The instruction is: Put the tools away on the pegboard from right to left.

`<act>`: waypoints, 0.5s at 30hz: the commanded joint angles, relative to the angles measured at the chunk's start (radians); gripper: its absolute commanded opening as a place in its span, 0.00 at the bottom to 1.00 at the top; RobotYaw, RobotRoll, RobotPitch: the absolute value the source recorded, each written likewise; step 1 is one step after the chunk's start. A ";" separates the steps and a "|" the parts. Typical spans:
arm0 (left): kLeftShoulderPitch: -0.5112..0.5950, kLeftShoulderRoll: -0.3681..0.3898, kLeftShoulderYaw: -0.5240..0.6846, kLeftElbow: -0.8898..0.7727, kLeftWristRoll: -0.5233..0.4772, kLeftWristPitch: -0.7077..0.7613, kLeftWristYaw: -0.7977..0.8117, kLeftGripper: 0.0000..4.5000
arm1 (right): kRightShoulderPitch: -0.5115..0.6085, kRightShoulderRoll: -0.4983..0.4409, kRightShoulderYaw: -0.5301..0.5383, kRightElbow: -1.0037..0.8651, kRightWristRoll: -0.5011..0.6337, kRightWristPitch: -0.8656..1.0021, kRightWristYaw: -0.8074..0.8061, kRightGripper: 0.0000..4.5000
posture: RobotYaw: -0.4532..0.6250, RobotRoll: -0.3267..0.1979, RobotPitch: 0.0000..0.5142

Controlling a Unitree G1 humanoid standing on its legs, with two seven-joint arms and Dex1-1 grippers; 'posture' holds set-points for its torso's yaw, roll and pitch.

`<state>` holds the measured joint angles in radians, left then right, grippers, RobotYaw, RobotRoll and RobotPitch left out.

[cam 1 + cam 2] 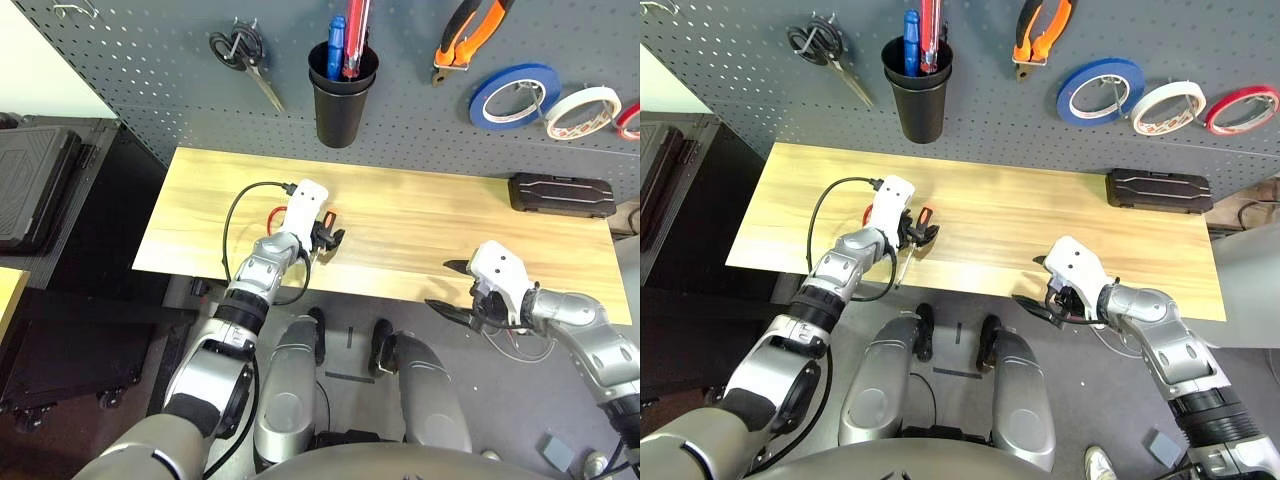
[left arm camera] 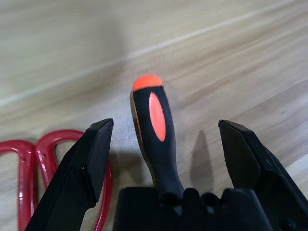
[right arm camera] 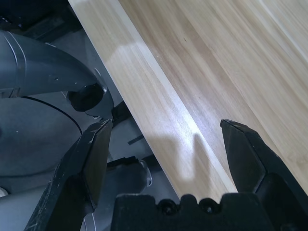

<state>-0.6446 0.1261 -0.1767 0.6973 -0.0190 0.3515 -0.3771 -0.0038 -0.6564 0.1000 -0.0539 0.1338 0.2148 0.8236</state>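
The screwdriver (image 2: 157, 130) will stand in the black cup holder with its handle showing when I lower it in, because blue and red handles (image 1: 346, 48) stick up above the cup holder.
On the pegboard (image 1: 150, 60) the whitish tape roll (image 1: 583, 112) hangs at the right. The orange-and-black pliers (image 1: 470, 35) hang further left. The slim black-and-orange screwdriver (image 2: 156, 125) lies on the wooden table (image 1: 420, 220). Its handle sits between the spread fingers of my left gripper (image 1: 328, 237), which is open and not touching it. The red-handled scissors (image 2: 45, 149) lie just beside the screwdriver, partly under one finger. My right gripper (image 1: 450, 288) hangs open and empty at the table's front edge, right of centre.
A black cup holder (image 1: 342, 85) on the panel holds blue and red handled tools. Black-handled scissors (image 1: 240, 55) hang left of it. Blue tape (image 1: 515, 95) and red tape (image 1: 630, 120) flank the whitish roll. A black case (image 1: 560, 193) lies at the table's back right.
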 commanded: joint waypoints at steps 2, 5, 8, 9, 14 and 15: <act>-0.008 -0.019 -0.004 0.095 0.026 0.001 -0.002 0.91 | 0.025 -0.016 -0.017 -0.026 -0.004 0.016 -0.005 1.00 | 0.48 0.62 0.73; -0.012 -0.021 -0.014 0.129 0.040 -0.005 -0.014 0.70 | 0.025 -0.020 -0.020 -0.034 -0.004 0.021 -0.008 1.00 | 0.47 0.62 0.73; -0.005 -0.025 -0.017 0.138 0.045 -0.022 -0.030 0.45 | 0.023 -0.022 -0.022 -0.043 -0.003 0.026 -0.012 1.00 | 0.47 0.62 0.73; -0.001 -0.026 -0.017 0.136 0.044 -0.029 -0.035 0.36 | 0.021 -0.022 -0.023 -0.044 -0.003 0.026 -0.014 1.00 | 0.47 0.62 0.73; 0.015 -0.031 -0.006 0.097 0.034 -0.048 -0.050 0.21 | 0.009 -0.020 -0.028 -0.036 -0.001 0.015 -0.020 1.00 | 0.48 0.62 0.72; 0.021 -0.033 -0.002 0.079 0.029 -0.046 -0.054 0.21 | 0.006 -0.016 -0.032 -0.031 0.002 0.002 -0.021 1.00 | 0.48 0.62 0.72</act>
<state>-0.6609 0.1033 -0.1737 0.7836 0.0065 0.2923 -0.4150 -0.0114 -0.6687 0.0859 -0.0823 0.1343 0.2298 0.8038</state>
